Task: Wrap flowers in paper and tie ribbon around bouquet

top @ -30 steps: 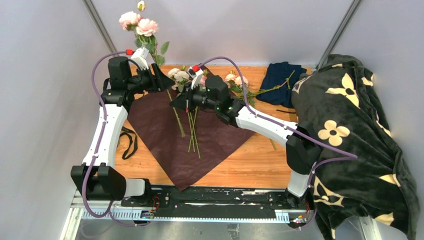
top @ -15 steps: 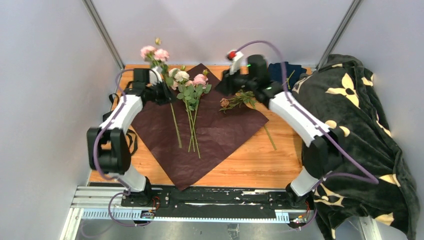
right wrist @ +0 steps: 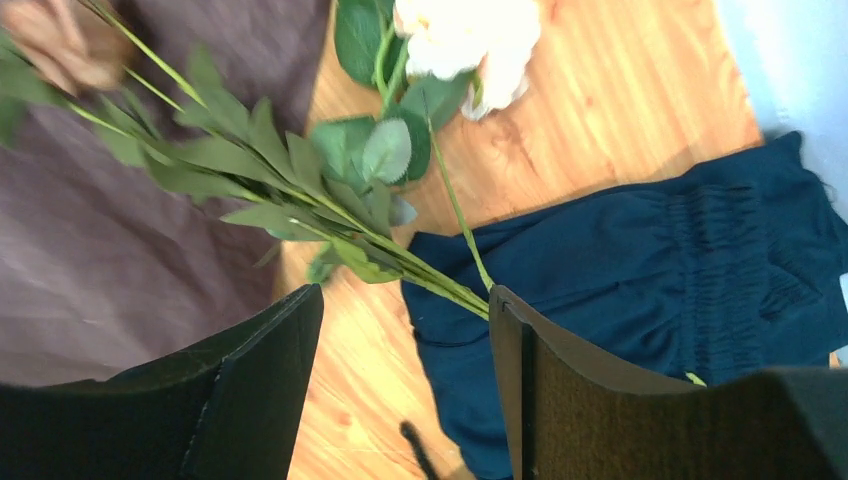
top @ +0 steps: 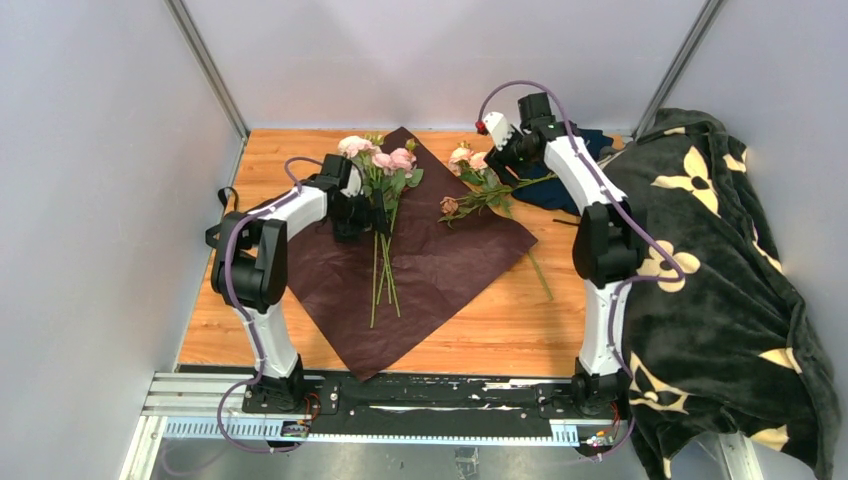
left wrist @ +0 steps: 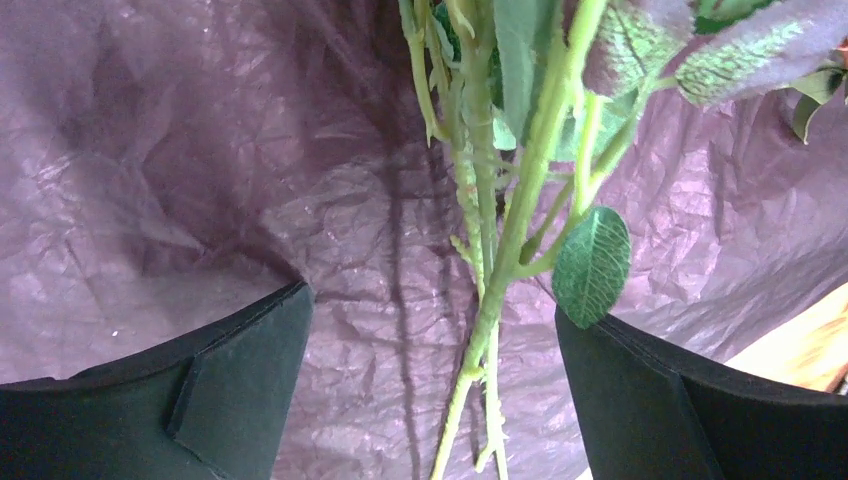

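Note:
The leafy flower is lying away from the bunch with its stem over the navy cloth (top: pixel 540 180), so my right gripper should grab that stem and put it down along the bunch (top: pixel 388 250).
The burgundy paper (top: pixel 440 265) lies flat as a diamond on the wooden table. A bunch of pink flowers (top: pixel 384 163) rests on it, stems pointing toward me. My left gripper (top: pixel 366 214) hovers low over those stems (left wrist: pixel 482 320), jaws wide open on either side and not touching them. More flowers (top: pixel 470 195) lie across the paper's right corner. My right gripper (top: pixel 503 152) stands open above their stems (right wrist: pixel 420 270), gripping nothing. A black loop (top: pixel 224 195) that looks like the ribbon peeks out beside the left arm; the rest is hidden.
A folded navy cloth (top: pixel 565 170) lies at the back right, under the flower stem ends (right wrist: pixel 650 270). A dark green blanket with cream flower shapes (top: pixel 720 280) covers the right side. Grey walls enclose the table on three sides.
The left arm brought its raised pink flowers down onto the paper and let go. The right arm swung to the back right and opened above the flowers already lying across the paper's right corner.

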Controlling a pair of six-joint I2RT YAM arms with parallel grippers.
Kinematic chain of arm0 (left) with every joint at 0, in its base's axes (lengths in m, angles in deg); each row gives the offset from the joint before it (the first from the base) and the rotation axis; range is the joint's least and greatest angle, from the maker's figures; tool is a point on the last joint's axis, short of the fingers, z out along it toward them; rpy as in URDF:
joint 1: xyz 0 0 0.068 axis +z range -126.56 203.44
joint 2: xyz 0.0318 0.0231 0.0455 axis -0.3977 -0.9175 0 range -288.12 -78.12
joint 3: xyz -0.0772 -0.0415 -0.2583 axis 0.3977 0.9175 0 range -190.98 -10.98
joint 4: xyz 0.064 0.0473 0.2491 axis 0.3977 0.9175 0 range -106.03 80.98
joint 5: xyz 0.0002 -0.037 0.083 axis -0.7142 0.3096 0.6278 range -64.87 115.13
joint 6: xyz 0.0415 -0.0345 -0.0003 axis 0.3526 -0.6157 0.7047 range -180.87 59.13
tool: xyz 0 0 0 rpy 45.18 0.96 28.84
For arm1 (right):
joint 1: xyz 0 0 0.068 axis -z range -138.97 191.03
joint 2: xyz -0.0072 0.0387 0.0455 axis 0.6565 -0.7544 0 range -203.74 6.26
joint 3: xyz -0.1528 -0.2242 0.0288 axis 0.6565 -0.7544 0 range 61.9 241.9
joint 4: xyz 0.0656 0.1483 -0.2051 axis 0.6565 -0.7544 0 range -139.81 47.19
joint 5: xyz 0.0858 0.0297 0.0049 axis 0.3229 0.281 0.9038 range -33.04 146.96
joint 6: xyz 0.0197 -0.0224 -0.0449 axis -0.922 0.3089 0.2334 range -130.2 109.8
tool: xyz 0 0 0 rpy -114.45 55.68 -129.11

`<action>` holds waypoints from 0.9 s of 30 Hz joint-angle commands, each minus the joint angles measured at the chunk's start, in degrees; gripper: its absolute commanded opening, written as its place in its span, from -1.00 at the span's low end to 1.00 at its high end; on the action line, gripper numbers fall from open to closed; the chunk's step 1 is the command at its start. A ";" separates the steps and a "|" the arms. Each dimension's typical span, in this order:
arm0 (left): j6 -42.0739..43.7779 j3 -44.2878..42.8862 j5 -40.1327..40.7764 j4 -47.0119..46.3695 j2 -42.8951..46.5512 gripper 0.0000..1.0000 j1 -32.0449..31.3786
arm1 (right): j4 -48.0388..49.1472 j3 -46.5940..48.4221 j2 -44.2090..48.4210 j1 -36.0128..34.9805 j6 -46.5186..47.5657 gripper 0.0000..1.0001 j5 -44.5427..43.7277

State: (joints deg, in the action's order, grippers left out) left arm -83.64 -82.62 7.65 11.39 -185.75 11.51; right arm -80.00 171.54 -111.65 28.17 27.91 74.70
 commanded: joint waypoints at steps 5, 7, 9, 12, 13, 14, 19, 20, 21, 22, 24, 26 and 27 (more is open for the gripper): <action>8.62 -9.66 -0.78 18.19 6.73 1.00 0.21 | -14.41 13.39 -13.26 0.51 18.24 0.35 -9.55; 13.98 -10.76 -1.89 22.11 8.60 1.00 0.35 | -15.97 15.72 -15.45 0.56 20.70 0.35 -10.28; 17.27 -8.92 -2.30 23.98 11.27 1.00 1.15 | -16.66 16.87 -17.55 0.48 22.66 0.33 -11.26; 20.35 -4.39 -2.85 24.00 15.33 1.00 3.36 | -16.10 18.34 -20.92 0.47 24.65 0.25 -14.55; 21.36 -3.44 -2.79 24.03 16.47 1.00 3.80 | -15.99 19.20 -22.12 0.47 24.91 0.18 -15.16; 22.18 -2.61 -2.19 23.93 17.59 1.00 4.24 | -15.92 19.91 -23.30 0.43 25.10 0.02 -15.38; 24.92 -2.80 1.20 23.92 21.47 1.00 5.32 | -11.81 19.32 -20.37 -0.52 25.80 -1.00 -17.63; 25.22 -3.17 1.43 24.00 21.76 1.00 5.33 | -10.34 18.34 -18.42 -0.70 26.05 -1.00 -19.82; 25.49 -3.43 1.54 24.03 22.04 1.00 5.33 | -8.54 16.90 -16.15 -0.90 26.34 -1.00 -21.32; 25.71 -3.59 1.56 23.95 22.29 1.00 5.38 | -6.83 16.14 -13.74 -1.00 26.41 -1.00 -22.58; 26.23 -3.68 1.85 23.99 22.65 1.00 5.42 | -3.24 12.94 -8.15 -1.23 26.09 -1.00 -25.45; 26.69 -3.75 2.83 24.00 22.79 1.00 5.42 | 1.31 8.81 -1.56 -1.49 25.10 -1.00 -28.60; 26.84 -3.90 3.52 24.02 22.90 1.00 5.42 | 4.88 6.64 2.85 -1.74 23.99 -1.00 -30.54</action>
State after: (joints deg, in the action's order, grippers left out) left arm -58.98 -85.28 9.03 34.39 -164.31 16.61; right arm -84.94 182.49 -123.50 27.38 53.22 52.99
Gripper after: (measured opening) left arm 0.997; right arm 0.019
